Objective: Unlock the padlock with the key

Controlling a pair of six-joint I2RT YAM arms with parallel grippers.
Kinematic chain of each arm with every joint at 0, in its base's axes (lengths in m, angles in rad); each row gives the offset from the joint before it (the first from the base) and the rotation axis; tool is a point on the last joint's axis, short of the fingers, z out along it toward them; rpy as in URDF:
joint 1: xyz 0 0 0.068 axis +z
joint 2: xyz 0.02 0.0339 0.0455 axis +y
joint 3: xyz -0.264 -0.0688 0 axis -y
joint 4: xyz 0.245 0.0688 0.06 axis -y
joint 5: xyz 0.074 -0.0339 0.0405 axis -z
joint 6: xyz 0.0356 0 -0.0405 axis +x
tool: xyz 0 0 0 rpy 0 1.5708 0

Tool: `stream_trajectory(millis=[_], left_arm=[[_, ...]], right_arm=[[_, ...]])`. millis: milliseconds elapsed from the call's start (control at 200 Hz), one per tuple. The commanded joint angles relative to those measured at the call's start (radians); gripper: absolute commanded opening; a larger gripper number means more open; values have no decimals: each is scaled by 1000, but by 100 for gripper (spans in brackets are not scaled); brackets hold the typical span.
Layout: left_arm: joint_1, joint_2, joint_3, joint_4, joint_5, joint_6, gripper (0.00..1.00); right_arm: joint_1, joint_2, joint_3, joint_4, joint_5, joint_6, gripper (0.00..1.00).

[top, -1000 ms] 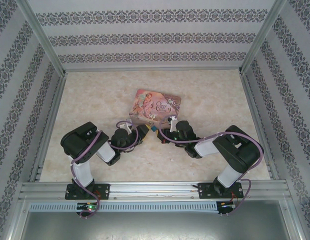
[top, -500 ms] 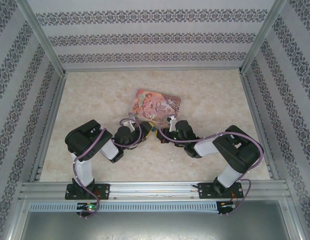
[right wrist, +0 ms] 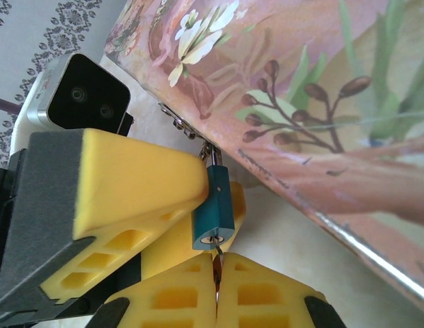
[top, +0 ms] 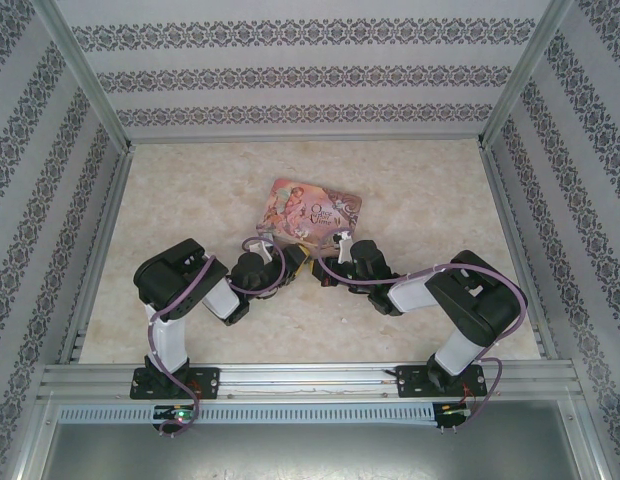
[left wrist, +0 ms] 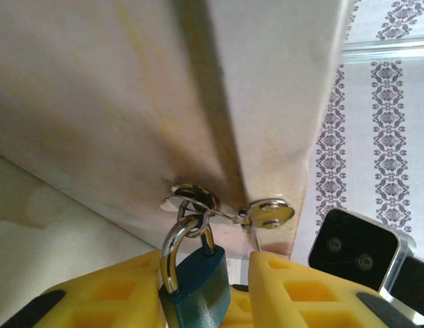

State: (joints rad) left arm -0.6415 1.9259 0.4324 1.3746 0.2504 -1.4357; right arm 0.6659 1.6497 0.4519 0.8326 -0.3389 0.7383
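The shackle point(left wrist: 208, 247) is closed and my right gripper is rolled far over on the key, so it should open, roll back and grip the key point(right wrist: 218, 251) again.
The small teal padlock point(left wrist: 196, 287) hangs by its silver shackle point(left wrist: 171, 249) from the hasp ring of the pink tin point(top: 312, 208). My left gripper point(left wrist: 206, 254) has its yellow fingers point(left wrist: 109, 294) on both sides of the lock body and is not yet shut on it. In the right wrist view the padlock point(right wrist: 214, 208) points its keyhole down. The key point(right wrist: 216, 263) is pinched edge-on in my shut right gripper point(right wrist: 217, 258), and its blade sits in the keyhole. The two grippers meet tip to tip at the tin's near edge, left gripper point(top: 293, 258) and right gripper point(top: 320, 266).
The tin's near edge point(right wrist: 321, 205) is tipped up off the marble tabletop point(top: 190, 200). Metal rails and patterned walls point(top: 50, 200) enclose the table. The right wrist camera housing point(left wrist: 355, 246) sits close beside my left fingers.
My left gripper has slid right, up to the tin's near edge, and put its open fingers around the padlock. The right arm has hardly moved.
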Motion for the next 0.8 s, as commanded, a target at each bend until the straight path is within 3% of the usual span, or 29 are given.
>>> stream_trajectory(millis=[0,170,475,794], left_arm=[[-10,10,11,54,-7,0,30],[-12,9,5,53,-16,-4,22],[-14,-36,-13,37,-36,6,12],[-15,-177,-14,-120,-29,16,12]], right_arm=[[15,-31,31,45,-31,7,0],[12,-40,27,45,-27,4,0],[0,-101,-5,40,1,-12,13],[-5,-256,-46,-83,62,-135,30]])
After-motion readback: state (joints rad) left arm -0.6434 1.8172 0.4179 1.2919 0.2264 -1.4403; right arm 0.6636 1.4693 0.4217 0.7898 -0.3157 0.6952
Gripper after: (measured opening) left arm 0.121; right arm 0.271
